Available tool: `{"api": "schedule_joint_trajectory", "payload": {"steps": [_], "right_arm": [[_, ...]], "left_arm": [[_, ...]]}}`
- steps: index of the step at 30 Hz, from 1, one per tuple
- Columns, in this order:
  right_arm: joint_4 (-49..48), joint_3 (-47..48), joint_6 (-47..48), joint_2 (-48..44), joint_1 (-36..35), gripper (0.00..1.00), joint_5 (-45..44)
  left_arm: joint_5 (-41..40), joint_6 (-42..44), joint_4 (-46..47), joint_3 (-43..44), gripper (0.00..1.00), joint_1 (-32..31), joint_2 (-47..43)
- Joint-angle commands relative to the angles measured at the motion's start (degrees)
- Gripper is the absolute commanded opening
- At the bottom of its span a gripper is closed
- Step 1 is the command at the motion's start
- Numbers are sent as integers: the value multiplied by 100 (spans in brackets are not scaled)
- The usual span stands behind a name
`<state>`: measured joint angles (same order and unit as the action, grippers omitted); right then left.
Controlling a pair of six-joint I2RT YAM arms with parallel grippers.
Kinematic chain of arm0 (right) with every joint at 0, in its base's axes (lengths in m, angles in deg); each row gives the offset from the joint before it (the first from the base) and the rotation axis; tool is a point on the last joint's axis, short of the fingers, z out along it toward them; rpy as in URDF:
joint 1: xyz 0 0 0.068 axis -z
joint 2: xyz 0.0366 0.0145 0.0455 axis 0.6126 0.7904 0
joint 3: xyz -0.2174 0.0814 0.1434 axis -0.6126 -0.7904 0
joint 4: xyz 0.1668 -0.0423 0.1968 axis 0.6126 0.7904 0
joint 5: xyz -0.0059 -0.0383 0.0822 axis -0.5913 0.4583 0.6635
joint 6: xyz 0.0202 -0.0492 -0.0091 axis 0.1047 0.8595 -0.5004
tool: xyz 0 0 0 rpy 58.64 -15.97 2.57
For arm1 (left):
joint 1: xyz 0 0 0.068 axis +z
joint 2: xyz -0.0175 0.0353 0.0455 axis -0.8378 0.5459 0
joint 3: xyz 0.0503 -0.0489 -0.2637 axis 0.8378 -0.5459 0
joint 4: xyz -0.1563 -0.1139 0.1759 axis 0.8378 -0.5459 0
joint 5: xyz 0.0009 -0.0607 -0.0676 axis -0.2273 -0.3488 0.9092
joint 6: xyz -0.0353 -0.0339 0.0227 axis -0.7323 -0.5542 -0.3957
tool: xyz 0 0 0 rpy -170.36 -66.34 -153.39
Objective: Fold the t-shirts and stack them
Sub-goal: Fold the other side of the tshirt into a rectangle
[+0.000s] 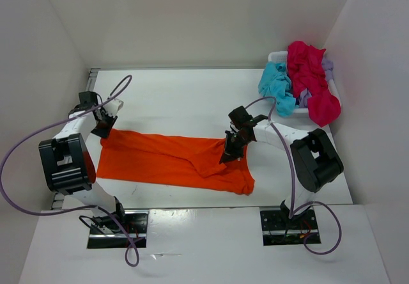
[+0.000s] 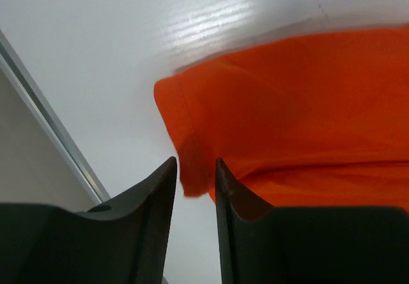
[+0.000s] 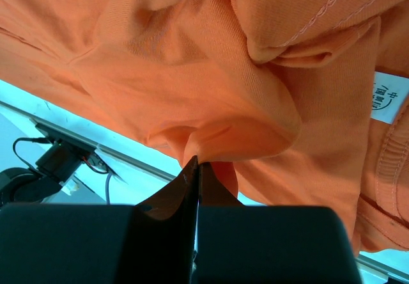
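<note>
The orange t-shirt's folded flap [image 1: 206, 169] bulges toward the t-shirt's near edge by my right gripper, so next my left gripper lets the t-shirt's corner be and pulls that flap [image 1: 203, 162] back.
An orange t-shirt [image 1: 166, 159] lies stretched across the table's near half, bunched toward its right end. My left gripper [image 1: 102, 129] is at the shirt's far left corner. In the left wrist view [image 2: 195, 162] its jaws stand a narrow gap apart, with the corner of the orange cloth [image 2: 287, 105] hanging between the tips. My right gripper [image 1: 228, 155] is over the shirt's right part. In the right wrist view [image 3: 197, 162] it is shut on a raised fold of the orange cloth [image 3: 192, 60], near the white neck label [image 3: 385, 98].
A white basket [image 1: 278, 57] stands at the back right with a pink garment [image 1: 313, 82], a cyan one [image 1: 278, 87] and a lavender one [image 1: 327, 66] heaped in it. White walls close in the left, back and right. A metal rail [image 2: 57, 143] runs along the table's left edge.
</note>
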<state>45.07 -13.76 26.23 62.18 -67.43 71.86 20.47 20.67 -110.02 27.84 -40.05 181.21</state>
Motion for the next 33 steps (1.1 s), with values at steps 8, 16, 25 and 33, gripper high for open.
{"api": "schedule_joint_trajectory", "payload": {"steps": [8, 16, 25, 33], "right_arm": [[-130, 20, 40, 12, -50, 0, 25], [-183, -33, 40, 12, -50, 0, 25], [-130, 20, 93, 12, -50, 0, 25], [-130, 178, 146, 12, 64, 0, 190]], "left_arm": [[-173, 95, -255, -231, 39, 63, -213], [-411, 201, -255, -415, 22, 115, -107], [-525, 376, -255, -583, 12, 115, -274], [-650, 437, 25, -153, 64, 46, -1117]]}}
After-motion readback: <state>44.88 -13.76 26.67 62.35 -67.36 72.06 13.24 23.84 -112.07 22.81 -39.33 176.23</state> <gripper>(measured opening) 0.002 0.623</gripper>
